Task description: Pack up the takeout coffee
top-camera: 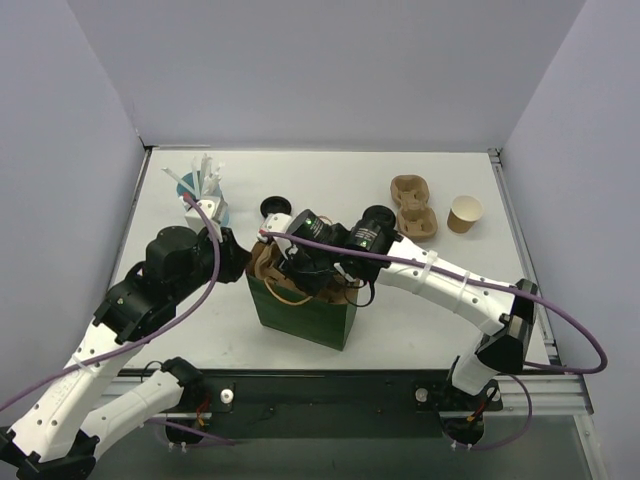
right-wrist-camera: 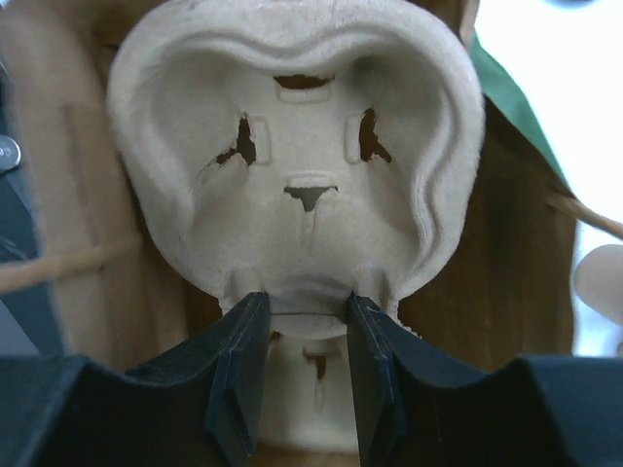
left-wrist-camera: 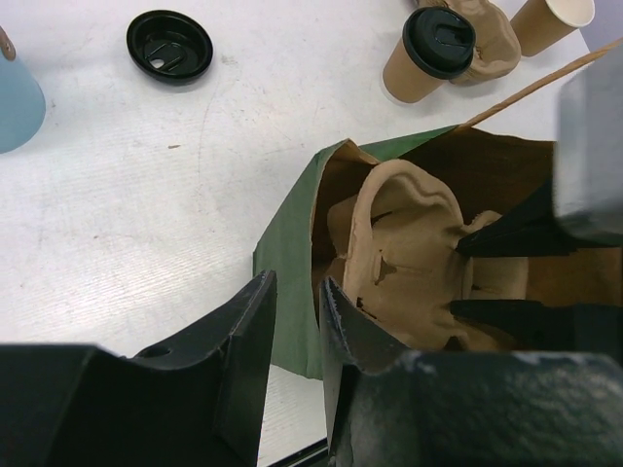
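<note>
My right gripper keeps lowering the pulp carrier (right-wrist-camera: pixel 304 165), which runs lengthwise inside the green bag's opening (top-camera: pixel 336 292), and will then let go above the bag's bottom, so that the carrier drops the rest of the way.
The takeout coffee (left-wrist-camera: pixel 428 60), a tan cup with a black lid, stands on the table beside a pulp carrier (left-wrist-camera: pixel 492 39), outside the bag. The green paper bag (top-camera: pixel 300 308) stands at the table's middle, its mouth open. My left gripper (left-wrist-camera: pixel 297 282) is part open at the bag's left rim (left-wrist-camera: pixel 292 243); it also shows in the top view (top-camera: pixel 256 262). My right gripper (right-wrist-camera: pixel 307 302) reaches into the bag and is shut on the narrow middle of a second pulp carrier (right-wrist-camera: pixel 302 146), which stands on edge inside the bag (left-wrist-camera: pixel 409 243).
A loose black lid (left-wrist-camera: pixel 168 46) lies behind the bag. An open tan cup (top-camera: pixel 464 213) stands at the back right, beside the carrier on the table (top-camera: pixel 412 205). A blue cup of white straws (top-camera: pixel 205 205) stands at the back left.
</note>
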Available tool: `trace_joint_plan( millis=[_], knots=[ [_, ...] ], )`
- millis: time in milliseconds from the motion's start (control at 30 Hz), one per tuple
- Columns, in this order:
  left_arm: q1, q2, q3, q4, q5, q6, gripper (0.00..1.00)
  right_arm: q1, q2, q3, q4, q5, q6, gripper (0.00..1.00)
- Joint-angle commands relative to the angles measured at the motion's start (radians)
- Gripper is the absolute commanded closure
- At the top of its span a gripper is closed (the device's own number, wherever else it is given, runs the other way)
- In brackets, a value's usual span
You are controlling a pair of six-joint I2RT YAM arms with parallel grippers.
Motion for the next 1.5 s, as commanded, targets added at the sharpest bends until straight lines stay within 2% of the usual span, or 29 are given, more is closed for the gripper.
trace_joint_plan(
  millis=[0,467,533,567,700,933,967,1167,1467],
  knots=[
    [0.005,-0.012,0.006,0.05,0.009,0.015,0.65,-0.003,0.035,0.017,-0.056,-0.01,0.015,0.74],
    [0.005,-0.021,-0.005,0.049,0.012,0.012,0.65,-0.015,0.06,0.017,-0.054,0.003,0.016,0.73],
    [0.005,-0.029,0.003,0.027,-0.031,0.005,0.64,-0.015,0.074,-0.001,-0.053,0.006,0.018,0.73],
    [0.005,-0.033,0.009,-0.005,-0.104,-0.001,0.59,-0.017,0.077,-0.006,-0.053,0.009,0.018,0.73],
    [0.007,-0.065,0.035,-0.059,-0.261,-0.009,0.52,-0.022,0.089,-0.013,-0.045,0.016,0.016,0.71],
    [0.005,-0.122,0.036,-0.068,-0.339,-0.029,0.47,-0.022,0.095,-0.033,-0.013,0.012,0.028,0.61],
    [0.005,-0.127,0.038,-0.068,-0.341,-0.031,0.46,-0.022,0.097,-0.035,-0.013,0.015,0.031,0.54],
    [0.005,-0.139,0.053,-0.069,-0.304,-0.008,0.37,-0.023,0.054,-0.018,-0.011,0.035,0.039,0.36],
    [0.005,-0.072,0.098,-0.074,-0.154,0.029,0.36,-0.054,-0.038,0.048,-0.01,0.033,0.097,0.34]
  ],
)
